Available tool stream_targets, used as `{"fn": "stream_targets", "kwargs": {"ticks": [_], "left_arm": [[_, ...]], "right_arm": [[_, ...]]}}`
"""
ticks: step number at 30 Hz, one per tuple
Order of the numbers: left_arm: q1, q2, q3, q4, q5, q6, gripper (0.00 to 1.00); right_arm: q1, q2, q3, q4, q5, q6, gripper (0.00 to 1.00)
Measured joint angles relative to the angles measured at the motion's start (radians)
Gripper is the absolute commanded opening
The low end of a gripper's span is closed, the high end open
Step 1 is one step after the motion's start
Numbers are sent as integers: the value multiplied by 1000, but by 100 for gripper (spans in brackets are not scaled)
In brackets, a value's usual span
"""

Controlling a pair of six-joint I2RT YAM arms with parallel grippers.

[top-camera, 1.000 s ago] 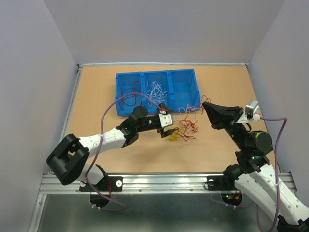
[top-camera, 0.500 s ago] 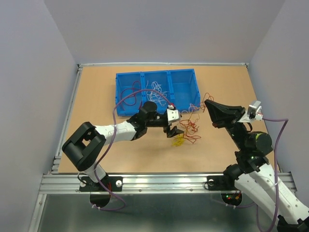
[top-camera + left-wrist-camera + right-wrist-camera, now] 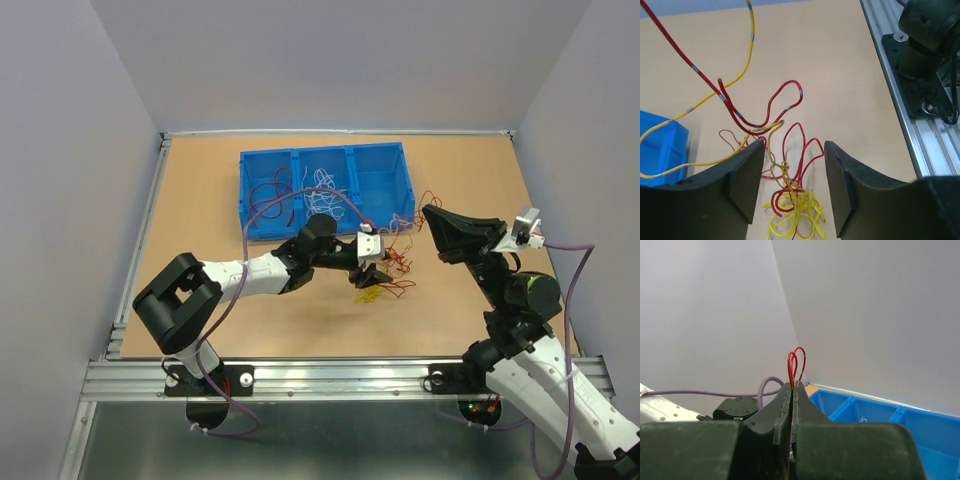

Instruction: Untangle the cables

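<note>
The robot's left gripper should grip the yellow wire and pull it back from the red wire, because the yellow wire (image 3: pixel 771 155) bends over the red wire (image 3: pixel 777 125) above the tangle.
The cables (image 3: pixel 388 268) lie as a tangle of thin red and yellow wires on the table, just in front of the blue bin. A yellow bunch (image 3: pixel 796 216) sits at the near end, and red loops (image 3: pixel 790 100) spread beyond it. My left gripper (image 3: pixel 794 146) hangs over this tangle with its jaws apart. The wires run between the fingers and neither pad touches them. My right gripper (image 3: pixel 792 386) is raised at the right and shut on a red cable loop (image 3: pixel 797 360). That loop sticks out past the fingertips.
A blue three-compartment bin (image 3: pixel 244 192) stands behind the tangle with red and white wires inside; its corner (image 3: pixel 660 136) shows at my left wrist. The aluminium rail (image 3: pixel 900 100) and the right arm's base (image 3: pixel 927 45) lie to the right.
My left arm has reached rightward over the tangle, and its jaws have narrowed around the wires. The right arm has barely moved and keeps its red loop.
</note>
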Motion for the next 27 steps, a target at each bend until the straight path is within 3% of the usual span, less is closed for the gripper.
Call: {"fn": "stream_targets", "kwargs": {"ticks": [1, 2, 3, 8, 14, 17, 20, 24, 27], "left_arm": [[-4, 1, 4, 1, -2, -4, 29], [-8, 7, 13, 3, -5, -18, 7], [-11, 11, 18, 8, -8, -26, 0], [-15, 14, 20, 23, -35, -57, 0], [13, 12, 20, 22, -240, -77, 0], [86, 12, 23, 21, -270, -123, 0], [233, 14, 42, 24, -285, -226, 0], [359, 43, 77, 38, -311, -325, 0], [395, 75, 91, 37, -322, -378, 0]], "right_arm": [[0, -2, -3, 6, 0, 2, 0], [0, -6, -11, 14, 2, 4, 1], [0, -9, -17, 19, 3, 5, 0], [0, -21, -50, 29, 26, 12, 1], [0, -137, -100, 22, 113, 36, 1], [0, -286, -116, -37, 194, 45, 1], [0, -467, -98, -148, 298, 45, 1], [0, -506, 16, -258, 380, 41, 1], [0, -506, 25, -301, 391, 41, 1]]}}
